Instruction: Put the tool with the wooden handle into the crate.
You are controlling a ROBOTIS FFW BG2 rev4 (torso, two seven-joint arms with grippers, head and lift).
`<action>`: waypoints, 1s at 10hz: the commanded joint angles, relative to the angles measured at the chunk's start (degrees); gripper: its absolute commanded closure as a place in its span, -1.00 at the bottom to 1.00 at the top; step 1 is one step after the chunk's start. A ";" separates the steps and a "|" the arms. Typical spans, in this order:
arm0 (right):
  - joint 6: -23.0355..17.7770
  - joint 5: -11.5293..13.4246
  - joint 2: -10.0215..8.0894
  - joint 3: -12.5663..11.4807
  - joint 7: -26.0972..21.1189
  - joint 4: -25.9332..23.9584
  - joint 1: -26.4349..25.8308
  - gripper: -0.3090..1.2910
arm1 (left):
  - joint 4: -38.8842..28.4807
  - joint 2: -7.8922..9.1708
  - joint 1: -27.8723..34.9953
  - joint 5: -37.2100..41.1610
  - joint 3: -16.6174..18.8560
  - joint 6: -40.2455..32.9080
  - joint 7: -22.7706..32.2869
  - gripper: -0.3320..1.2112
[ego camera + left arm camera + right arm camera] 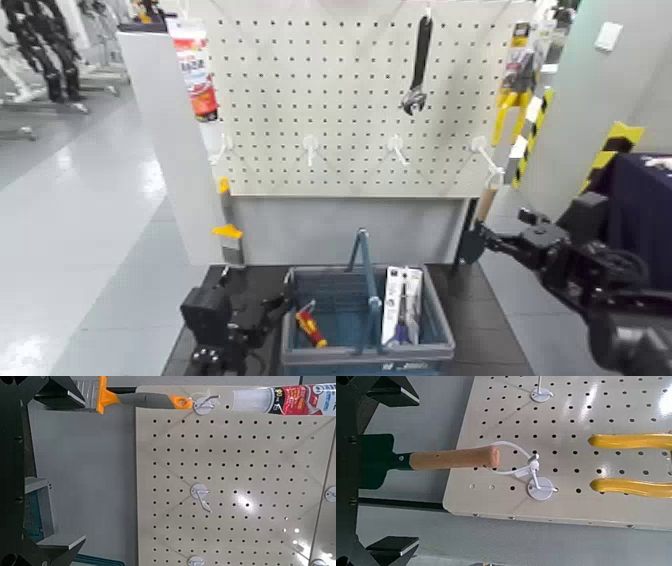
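The pale cord loop (523,472) bows out wide (515,446), so it will keep open above the handle of the trowel while I carry the trowel to the crate.
The trowel hangs at the right edge of the pegboard, its wooden handle (486,201) up and its dark green blade (469,246) down. In the right wrist view its handle (451,458) and blade (377,460) show, and the pale cord loop (518,458) is still over a white hook (539,488). My right gripper (482,240) (383,467) is open, with its fingers (393,392) either side of the blade. The blue-grey crate (300,352) stands below, centre front. My left gripper (262,312) (59,467) is open and empty, low beside the crate's left side.
A long black wrench (416,62) hangs at the top of the pegboard (340,100). Yellow-handled pliers (629,441) hang next to the trowel. The crate holds a red-handled tool (309,326) and a white pack (400,300). An orange-handled tool (143,401) hangs on the board's left side.
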 commanded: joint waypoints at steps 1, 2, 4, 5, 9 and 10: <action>-2.70 -0.81 0.28 2.02 1.20 7.80 -4.96 -0.47 | 0.21 0.22 -0.38 0.24 -0.50 -0.11 -0.09 -0.41; -3.93 -0.63 0.72 2.45 1.90 10.97 -6.99 -0.44 | 0.29 0.22 -0.47 0.42 -0.67 -0.11 -0.18 -0.41; -5.69 1.30 1.86 2.45 3.05 15.89 -10.41 -0.39 | 0.38 0.22 -0.74 0.42 -0.94 -0.19 -0.18 -0.41; -5.78 2.00 2.22 2.45 3.22 16.59 -11.03 -0.33 | 0.47 0.22 -0.74 0.51 -0.94 -0.19 -0.18 -0.41; -4.99 3.06 2.22 2.63 2.87 15.36 -10.50 0.72 | 0.38 0.22 -0.47 0.59 -0.67 -0.28 -0.18 -0.41; -4.81 3.23 2.13 2.54 2.69 14.83 -10.15 0.74 | 0.38 0.14 -0.38 0.68 -0.59 -0.28 -0.18 -0.41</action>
